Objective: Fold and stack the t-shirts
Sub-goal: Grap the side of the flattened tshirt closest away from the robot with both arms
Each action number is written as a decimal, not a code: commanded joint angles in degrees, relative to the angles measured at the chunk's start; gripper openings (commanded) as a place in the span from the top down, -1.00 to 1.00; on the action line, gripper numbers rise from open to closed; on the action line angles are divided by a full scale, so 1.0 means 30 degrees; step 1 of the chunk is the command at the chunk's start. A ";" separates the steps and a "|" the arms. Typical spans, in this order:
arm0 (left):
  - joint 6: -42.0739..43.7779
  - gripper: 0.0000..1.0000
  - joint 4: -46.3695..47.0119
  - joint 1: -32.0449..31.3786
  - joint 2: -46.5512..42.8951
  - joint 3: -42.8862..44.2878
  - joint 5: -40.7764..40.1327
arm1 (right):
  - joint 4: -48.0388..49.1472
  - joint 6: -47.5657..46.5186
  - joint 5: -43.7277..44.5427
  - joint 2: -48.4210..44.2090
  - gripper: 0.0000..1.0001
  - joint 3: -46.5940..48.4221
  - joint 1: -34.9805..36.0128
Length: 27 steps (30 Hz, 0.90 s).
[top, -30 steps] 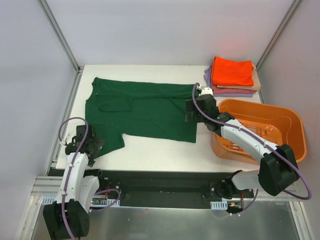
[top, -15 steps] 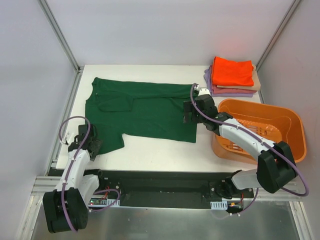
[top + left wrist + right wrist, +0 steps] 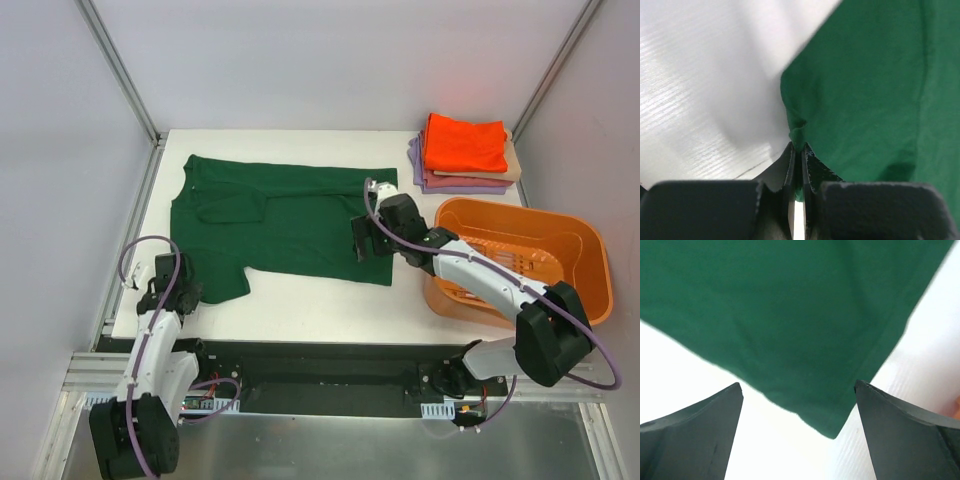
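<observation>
My left gripper is holding the sleeve (image 3: 224, 286), but the t-shirt's near corner is lying loose. My right gripper should pinch that corner (image 3: 384, 279) before both grippers fold the t-shirt's near side over.
A large dark green t-shirt (image 3: 280, 215) lies partly folded on the white table, its far side and far sleeve turned inward. My left gripper (image 3: 187, 292) sits at the near left sleeve. In the left wrist view the left gripper (image 3: 797, 146) is shut, with a small fold of the green cloth (image 3: 870, 90) pinched between its jaws. My right gripper (image 3: 359, 242) hovers open over the shirt's near right corner (image 3: 832, 430), one finger on each side of it, touching nothing. At the back right is a folded stack: a bright orange shirt (image 3: 465, 142) on top, tan (image 3: 512, 167) and lavender (image 3: 455, 186) beneath.
An orange plastic basket (image 3: 592, 262) stands at the right edge of the table, close to my right forearm. Bare white table (image 3: 310, 300) runs between the shirt's near hem and the front edge. Grey walls and metal posts close in the sides.
The left gripper has closed on the edge of the green sleeve. The right gripper, still open, has moved left and nearer, from the shirt's right hem to its near right corner.
</observation>
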 commanded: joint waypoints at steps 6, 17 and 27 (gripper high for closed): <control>0.0949 1.00 -0.0136 0.0150 -0.1903 0.1435 0.1686 | -0.5756 -0.4599 -0.0722 0.0198 -0.93 0.0045 0.3719; 0.0365 1.00 0.0275 0.0150 -0.0556 0.3076 0.2566 | -0.8048 -0.6209 0.1797 0.3273 -0.29 0.0922 0.3722; -0.0046 1.00 0.0860 0.0150 0.0879 0.4366 0.2362 | -0.8019 -0.6210 0.3790 0.5385 -0.11 0.1714 0.3165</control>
